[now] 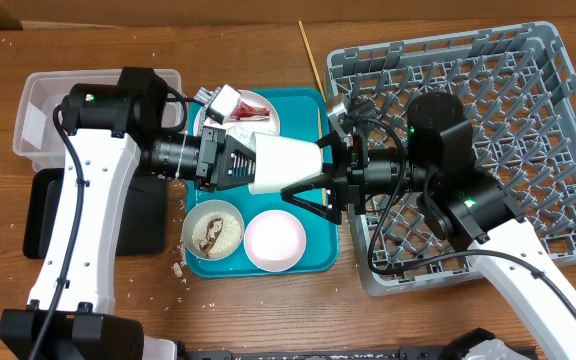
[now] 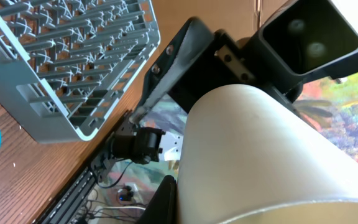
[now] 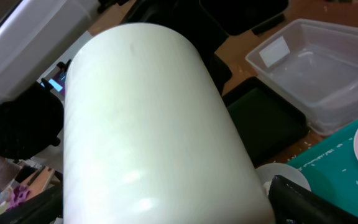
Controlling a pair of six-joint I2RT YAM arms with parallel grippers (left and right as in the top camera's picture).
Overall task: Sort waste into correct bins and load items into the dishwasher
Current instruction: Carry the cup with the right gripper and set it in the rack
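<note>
The cup in my left gripper needs to go in the dish rack (image 1: 513,125), which is on my right arm's side. My left gripper should hand the cup to my right gripper and then empty the rice bowl (image 1: 224,238).
A small white cup (image 1: 283,163) hangs on its side above the teal tray (image 1: 313,258). My left gripper (image 1: 243,160) is shut on its left end. My right gripper (image 1: 308,170) is open, its fingers spread round the cup's right end. The cup fills the left wrist view (image 2: 260,155) and the right wrist view (image 3: 148,124). The white plate (image 1: 268,122) holds the red wrapper (image 1: 251,108) and the paper scrap (image 1: 223,100). The bowl (image 1: 213,232) holds rice and a brown lump. The pink dish (image 1: 274,240) is beside it. One chopstick lies behind the tray, another on its right side.
The grey dish rack (image 1: 488,100) stands at the right, under my right arm. The clear tub (image 1: 43,110) and the black tray (image 1: 43,215) lie at the left, partly under my left arm. Loose rice (image 1: 180,268) lies on the table by the teal tray.
</note>
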